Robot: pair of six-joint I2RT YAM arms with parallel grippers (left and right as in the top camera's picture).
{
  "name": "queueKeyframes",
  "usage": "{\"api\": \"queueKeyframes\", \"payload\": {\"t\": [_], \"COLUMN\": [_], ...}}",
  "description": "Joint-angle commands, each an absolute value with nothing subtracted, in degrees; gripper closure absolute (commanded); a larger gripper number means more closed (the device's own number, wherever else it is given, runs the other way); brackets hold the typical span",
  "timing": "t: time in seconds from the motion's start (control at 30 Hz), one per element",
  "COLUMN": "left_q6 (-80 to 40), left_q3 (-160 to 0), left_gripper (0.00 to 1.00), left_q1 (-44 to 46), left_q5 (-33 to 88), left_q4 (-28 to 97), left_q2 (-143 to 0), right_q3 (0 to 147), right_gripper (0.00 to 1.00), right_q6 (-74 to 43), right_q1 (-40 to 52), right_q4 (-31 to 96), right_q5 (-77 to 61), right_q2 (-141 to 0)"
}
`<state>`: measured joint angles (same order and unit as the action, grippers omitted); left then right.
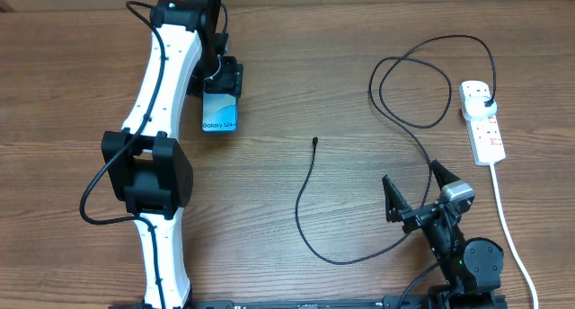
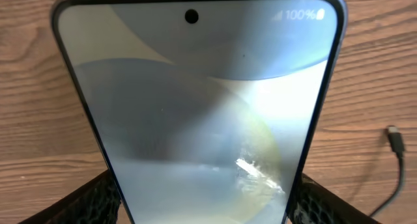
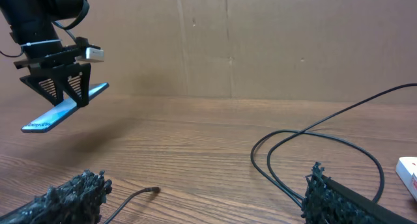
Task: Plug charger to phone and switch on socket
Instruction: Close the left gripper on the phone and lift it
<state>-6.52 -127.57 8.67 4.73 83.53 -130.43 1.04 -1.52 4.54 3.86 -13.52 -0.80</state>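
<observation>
Next, I lower the phone to the tabletop [image 1: 232, 152] before I plug in the charger, because the phone hangs slanted [image 3: 45, 122] in my left gripper, high above the wood.
My left gripper [image 1: 221, 83] is shut on the phone [image 1: 221, 111], whose lit blue screen shows "Galaxy" text. In the right wrist view the phone [image 3: 62, 111] hangs tilted above the table in that gripper [image 3: 60, 81]. The phone [image 2: 202, 100] fills the left wrist view, between the two fingers [image 2: 202, 208]. The charger's black cable [image 1: 310, 228] lies on the table with its free tip [image 1: 315, 140] at the centre. The tip also shows in the wrist views [image 2: 394, 136] [image 3: 153, 190]. Its plug [image 1: 485, 101] sits in the white socket [image 1: 485, 134] at the right. My right gripper [image 1: 415, 190] is open and empty over the cable.
The cable forms big loops [image 1: 413, 84] left of the socket, also in the right wrist view [image 3: 313, 136]. The socket's thick white cord [image 1: 508, 228] runs down the right side past my right arm's base. A cardboard wall [image 3: 260, 42] stands behind the table.
</observation>
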Motion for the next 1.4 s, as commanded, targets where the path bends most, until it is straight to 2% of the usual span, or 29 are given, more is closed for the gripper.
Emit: {"api": "queueKeyframes", "payload": {"t": [0.0,0.27,0.4,0.47,0.6,0.87,1.0,1.37], "left_q6": [-9.8,-14.0,-14.0,-14.0,-14.7,-14.8,-14.9,-14.8], "left_q3": [-129.3,-129.3,-129.3,-129.3,-128.0,-114.2,-107.8,-98.3], "left_gripper": [0.34,0.35,0.40,0.43,0.42,0.42,0.44,0.43], "left_q1": [9.4,9.4,9.4,9.4,9.5,9.7,9.8,9.8], "left_q5": [9.3,18.5,21.2,18.1,11.2,10.8,5.8,4.4], "left_q4": [84.8,85.7,87.1,86.9,85.6,75.0,70.1,61.3], "left_q2": [-130.1,-130.1,-130.1,-130.1,-130.1,-130.1,-130.1,-130.1], "right_q3": [0.4,0.4,0.4,0.4,0.4,0.4,0.4,0.4], "right_gripper": [0.00,0.00,0.00,0.00,0.00,0.00,0.00,0.00], "right_q6": [-1.9,-1.9,-1.9,-1.9,-1.9,-1.9,-1.9,-1.9], "right_q1": [4.4,4.4,4.4,4.4,4.4,4.4,4.4,4.4], "right_q4": [3.5,3.5,3.5,3.5,3.5,3.5,3.5,3.5], "right_q5": [-13.5,-13.5,-13.5,-13.5,-13.5,-13.5,-13.5,-13.5], "right_q2": [-0.3,-0.3,-0.3,-0.3,-0.3,-0.3,-0.3,-0.3]}}
